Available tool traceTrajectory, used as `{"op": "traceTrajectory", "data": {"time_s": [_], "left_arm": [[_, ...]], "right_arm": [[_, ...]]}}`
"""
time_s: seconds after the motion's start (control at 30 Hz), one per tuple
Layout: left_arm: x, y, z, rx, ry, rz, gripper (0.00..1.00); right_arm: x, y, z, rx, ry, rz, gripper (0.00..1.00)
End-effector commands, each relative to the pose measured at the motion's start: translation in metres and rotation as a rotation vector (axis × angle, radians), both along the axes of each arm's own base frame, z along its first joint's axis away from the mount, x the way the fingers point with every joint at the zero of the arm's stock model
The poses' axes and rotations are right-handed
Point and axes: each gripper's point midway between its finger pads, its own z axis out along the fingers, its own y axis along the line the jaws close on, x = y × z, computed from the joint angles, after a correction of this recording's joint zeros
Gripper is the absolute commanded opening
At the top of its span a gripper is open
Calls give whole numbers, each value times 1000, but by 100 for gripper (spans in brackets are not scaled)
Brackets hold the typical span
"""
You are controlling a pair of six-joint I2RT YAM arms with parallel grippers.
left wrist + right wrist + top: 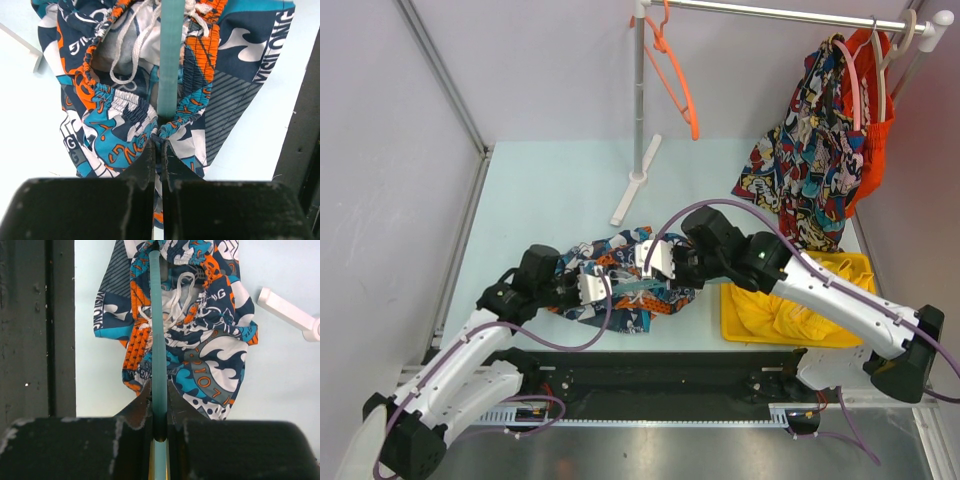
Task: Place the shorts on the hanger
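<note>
My left gripper needs to open and clamp tip and waistband together [164, 123] before my right gripper opens, because my left gripper is pinching only the waistband beside the teal hanger's tip [167, 111].
The shorts [620, 285], navy, teal, orange and white print, lie bunched on the table between my two grippers. My left gripper [588, 289] is shut on the elastic waistband [159, 134]. The drawstring [134, 50] hangs loose in the waist opening. The teal hanger [645, 287] shows only as a thin bar running into the waist opening [171, 60]. My right gripper [658, 262] is shut on that bar [158, 340], with the shorts [200, 340] beyond it. The hanger's hook is hidden.
A rack pole [639, 90] stands on a white foot [634, 180] behind the shorts. An orange hanger [675, 75] hangs on the rail. Comic-print shorts [810, 150] hang at right on a pink hanger [855, 80]. A yellow garment [800, 300] lies at right.
</note>
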Motion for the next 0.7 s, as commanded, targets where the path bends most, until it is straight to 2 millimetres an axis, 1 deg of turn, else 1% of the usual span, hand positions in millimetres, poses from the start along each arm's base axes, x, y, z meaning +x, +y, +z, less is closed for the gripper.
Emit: {"op": "traceTrajectory", "data": {"time_s": [0.0, 0.07, 0.13, 0.27, 0.37, 0.4, 0.43, 0.47, 0.5, 0.53, 0.57, 0.6, 0.63, 0.67], "left_arm": [[1, -11, 29, -77, -11, -5, 0], [1, -13, 36, -92, -12, -6, 0], [2, -15, 45, -109, -24, -6, 0], [4, -17, 58, -131, -44, -3, 0], [2, -20, 66, -155, -50, -12, 0], [-1, -22, 69, -171, -51, -25, 2], [-2, -23, 71, -176, -52, -29, 6], [-4, -23, 71, -180, -47, -35, 19], [-4, -23, 72, -180, -48, -38, 25], [-6, -22, 71, -174, -42, -38, 29], [-7, -21, 69, -165, -44, -41, 37], [-7, -19, 68, -159, -44, -39, 41], [-6, -15, 68, -156, -47, -25, 52], [-4, -12, 69, -156, -56, -19, 56]], "right_arm": [[6, 26, 14, 105, -26, 20, 0], [6, 33, 17, 131, -26, 26, 0], [9, 36, 17, 150, -14, -4, 0], [9, 44, 28, 229, -17, 5, 0], [3, 47, 28, 261, -7, 39, 0], [2, 48, 23, 261, 0, 44, 0], [2, 52, 25, 284, 2, 52, 0], [2, 54, 25, 292, 3, 50, 0], [2, 56, 25, 300, 6, 52, 0], [4, 59, 26, 310, 1, 51, 0], [6, 59, 27, 316, -5, 46, 0], [8, 59, 28, 320, -8, 43, 0], [9, 59, 29, 328, -12, 43, 0], [10, 59, 30, 330, -12, 42, 0]]}}
